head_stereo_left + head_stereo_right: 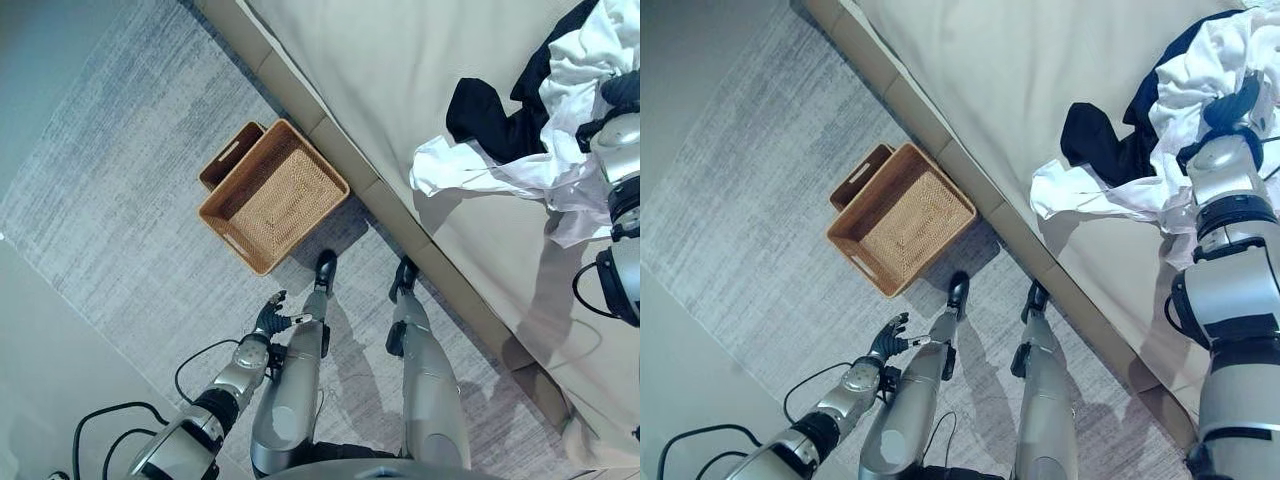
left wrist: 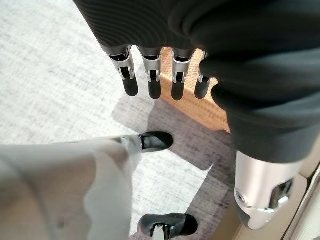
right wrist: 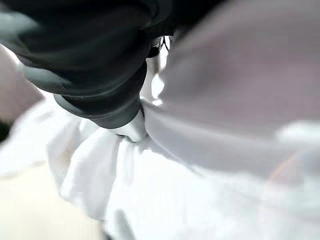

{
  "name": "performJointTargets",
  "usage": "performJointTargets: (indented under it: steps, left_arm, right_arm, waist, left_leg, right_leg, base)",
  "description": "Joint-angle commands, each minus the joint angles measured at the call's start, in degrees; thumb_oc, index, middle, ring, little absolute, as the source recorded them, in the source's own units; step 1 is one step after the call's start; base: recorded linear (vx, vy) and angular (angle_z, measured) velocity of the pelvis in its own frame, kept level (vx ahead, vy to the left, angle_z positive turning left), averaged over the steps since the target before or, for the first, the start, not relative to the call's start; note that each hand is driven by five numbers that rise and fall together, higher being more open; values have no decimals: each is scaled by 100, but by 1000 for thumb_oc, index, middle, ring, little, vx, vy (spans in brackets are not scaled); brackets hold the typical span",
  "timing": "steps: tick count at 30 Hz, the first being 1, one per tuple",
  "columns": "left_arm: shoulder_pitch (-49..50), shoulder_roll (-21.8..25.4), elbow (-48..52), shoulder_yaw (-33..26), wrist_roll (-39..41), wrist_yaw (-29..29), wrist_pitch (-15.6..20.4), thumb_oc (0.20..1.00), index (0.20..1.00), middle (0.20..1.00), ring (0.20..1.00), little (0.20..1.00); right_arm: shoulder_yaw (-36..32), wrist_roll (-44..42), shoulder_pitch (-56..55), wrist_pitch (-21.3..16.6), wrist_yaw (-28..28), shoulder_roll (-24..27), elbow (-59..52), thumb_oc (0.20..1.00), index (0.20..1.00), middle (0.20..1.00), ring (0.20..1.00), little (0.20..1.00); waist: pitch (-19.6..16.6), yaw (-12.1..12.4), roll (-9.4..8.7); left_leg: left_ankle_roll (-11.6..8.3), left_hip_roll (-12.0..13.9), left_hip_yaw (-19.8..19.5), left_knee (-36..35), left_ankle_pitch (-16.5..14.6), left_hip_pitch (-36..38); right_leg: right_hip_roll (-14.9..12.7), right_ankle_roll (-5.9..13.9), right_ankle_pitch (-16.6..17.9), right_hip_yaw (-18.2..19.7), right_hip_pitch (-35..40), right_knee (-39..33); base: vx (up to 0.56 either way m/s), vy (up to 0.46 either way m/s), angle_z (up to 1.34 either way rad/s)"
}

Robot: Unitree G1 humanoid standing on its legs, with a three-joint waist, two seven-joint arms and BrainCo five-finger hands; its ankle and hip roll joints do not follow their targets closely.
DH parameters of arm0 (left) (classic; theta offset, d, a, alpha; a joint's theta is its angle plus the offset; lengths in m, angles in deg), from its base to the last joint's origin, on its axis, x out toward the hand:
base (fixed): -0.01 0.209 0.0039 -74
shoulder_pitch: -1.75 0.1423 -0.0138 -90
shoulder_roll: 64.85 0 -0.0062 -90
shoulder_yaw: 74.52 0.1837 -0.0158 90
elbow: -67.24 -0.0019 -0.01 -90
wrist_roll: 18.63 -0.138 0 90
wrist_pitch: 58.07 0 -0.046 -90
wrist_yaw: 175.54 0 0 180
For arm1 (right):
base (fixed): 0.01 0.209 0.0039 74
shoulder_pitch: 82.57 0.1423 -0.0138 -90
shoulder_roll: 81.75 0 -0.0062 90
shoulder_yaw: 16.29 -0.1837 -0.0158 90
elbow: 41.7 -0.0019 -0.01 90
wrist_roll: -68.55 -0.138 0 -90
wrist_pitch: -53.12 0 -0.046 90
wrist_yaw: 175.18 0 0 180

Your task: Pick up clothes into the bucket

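The bunched white cloth [image 1: 594,48] is piled above a flatter white sleeve [image 1: 452,168]. The bunched cloth will come up when I lift, and another white garment will be pulled up with it.
A heap of clothes lies on the bed at the right: a white garment [image 1: 470,170] spreads toward the bed's edge, and a black garment [image 1: 490,115] lies partly under it. My right hand [image 1: 1230,108] is down in the white cloth [image 3: 165,200] at the top of the heap. A woven brown basket [image 1: 215,215] stands on the carpet beside the bed, with nothing in it. My left hand [image 1: 270,315] hangs low by the floor, short of the basket, open with straight fingers [image 2: 152,85] and nothing in it.
A second, darker basket [image 1: 228,155] is tucked behind the woven one. The beige bed [image 1: 400,60] runs diagonally, its padded side rail [image 1: 400,225] just past the basket. Grey carpet [image 1: 120,180] lies around the baskets.
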Motion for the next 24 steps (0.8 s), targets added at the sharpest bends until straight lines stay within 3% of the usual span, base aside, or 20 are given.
performJointTargets:
  steps: [1,10,16,24]
  left_arm:
    - [67,47,-148,2,128,-98,104,1000,1000,1000,1000,1000]
    - [190,111,-422,-203,59,-84,93,1000,1000,1000,1000,1000]
    - [498,99,-818,-449,-182,-51,-9,1000,1000,1000,1000,1000]
    - [841,99,-1106,-740,-476,-7,-119,1000,1000,1000,1000,1000]
  right_arm:
    - [282,-532,486,-475,189,100,-298,200,200,200,200,200]
    - [238,-561,633,-581,342,-13,-547,200,200,200,200,200]
    - [-560,-1194,425,-980,765,158,-1423,200,200,200,200,200]
    - [-1365,-788,8,-1359,1532,568,-2886,200,200,200,200,200]
  waist:
    - [35,-144,-172]
    - [17,-240,-341]
    - [-451,-330,-420]
    - [-1013,-414,-395]
  left_leg:
    - [-108,73,11,207,-108,56]
    - [-52,60,168,363,-280,412]
    - [28,-10,323,417,-555,962]
    - [91,-81,452,392,-799,1632]
  right_leg:
    - [-193,516,-683,102,371,728]
    - [-184,540,-590,205,784,591]
    - [-219,591,-635,308,1377,487]
    - [-322,669,-742,335,2057,388]
  base:
    - [-29,22,-6]
    - [-6,10,-5]
    - [57,64,-12]
    - [99,67,-12]
